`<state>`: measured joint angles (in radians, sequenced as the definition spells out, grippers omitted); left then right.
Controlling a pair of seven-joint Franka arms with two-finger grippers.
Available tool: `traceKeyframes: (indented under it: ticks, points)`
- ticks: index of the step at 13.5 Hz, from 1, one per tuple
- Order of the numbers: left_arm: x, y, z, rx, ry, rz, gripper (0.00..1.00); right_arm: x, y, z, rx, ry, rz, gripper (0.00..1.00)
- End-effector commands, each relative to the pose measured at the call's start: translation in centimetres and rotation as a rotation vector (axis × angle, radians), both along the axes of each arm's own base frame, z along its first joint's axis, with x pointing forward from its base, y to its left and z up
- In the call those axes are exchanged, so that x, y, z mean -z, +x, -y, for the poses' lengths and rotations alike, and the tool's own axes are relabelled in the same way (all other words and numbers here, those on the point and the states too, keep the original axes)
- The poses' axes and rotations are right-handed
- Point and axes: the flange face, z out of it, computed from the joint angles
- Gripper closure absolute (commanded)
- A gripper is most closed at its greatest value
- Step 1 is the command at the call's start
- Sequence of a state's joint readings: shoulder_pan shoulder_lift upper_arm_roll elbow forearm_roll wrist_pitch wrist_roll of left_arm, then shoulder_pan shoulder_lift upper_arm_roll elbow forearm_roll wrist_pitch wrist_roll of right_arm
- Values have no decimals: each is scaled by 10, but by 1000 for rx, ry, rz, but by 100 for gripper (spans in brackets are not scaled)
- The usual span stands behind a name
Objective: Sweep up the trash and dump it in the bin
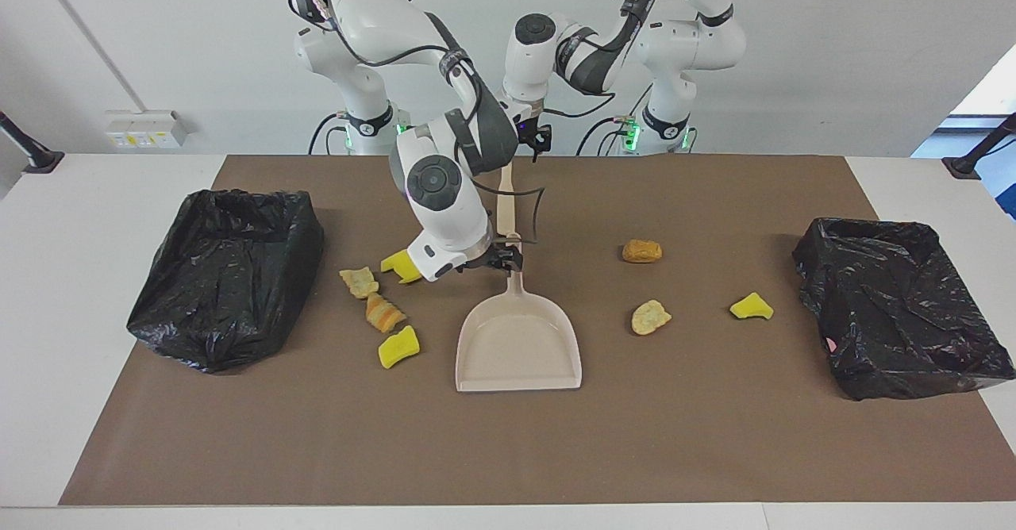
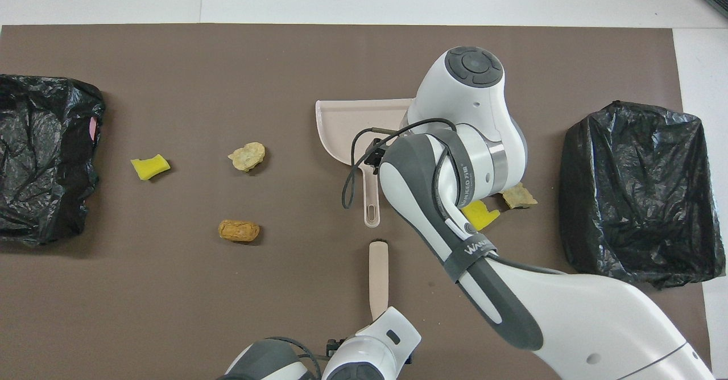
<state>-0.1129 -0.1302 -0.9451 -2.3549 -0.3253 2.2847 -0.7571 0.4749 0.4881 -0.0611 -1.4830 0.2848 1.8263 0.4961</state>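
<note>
I need to use my right gripper to turn the dustpan's opening (image 2: 360, 102), because it faces past the trash on my left gripper's side. It should face toward that trash (image 2: 247, 156) before my left gripper sweeps.
The beige dustpan (image 1: 520, 347) lies flat mid-table, its handle toward the robots; it also shows in the overhead view (image 2: 341, 121). My right gripper (image 1: 505, 261) is open at that handle. My left gripper (image 1: 536, 140) holds the end of a beige brush (image 1: 509, 201), which points at the dustpan handle (image 2: 378, 277). Toward the right arm's end lie a yellow sponge chunk (image 1: 401, 266), a tan piece (image 1: 359, 281), a brown piece (image 1: 383, 313) and another yellow chunk (image 1: 398, 347). Toward the left arm's end lie a brown piece (image 1: 641, 251), a tan piece (image 1: 651, 317) and a yellow chunk (image 1: 751, 306).
A bin lined with a black bag (image 1: 226, 276) stands at the right arm's end of the brown mat, and another (image 1: 901, 308) at the left arm's end. In the overhead view the right arm hides some of the trash beside the dustpan.
</note>
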Motion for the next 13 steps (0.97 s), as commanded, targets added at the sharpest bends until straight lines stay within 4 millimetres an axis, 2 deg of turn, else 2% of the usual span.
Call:
traceKeyframes:
  ticks: [1,4,7,9,11,12,13]
  points:
    - [12,1,2,-6,-23,-24,0,9,-9,-30,5,19,11,0]
    - [21,-5,5,19,-17,-53,11,20,-16,-37,-1,15,15,0]
    - [21,-3,3,35,-6,-54,30,40,-24,-41,-5,7,24,0]
    - [20,1,1,45,-6,-49,43,44,-26,-39,-10,2,20,0]
    - [18,4,0,71,-10,-45,61,45,-31,-49,-29,-3,28,3]
    - [18,4,0,80,-1,-52,82,44,-29,-47,-33,-5,29,8]
    - [18,2,-3,99,29,-50,93,43,-26,-43,-29,-5,31,9]
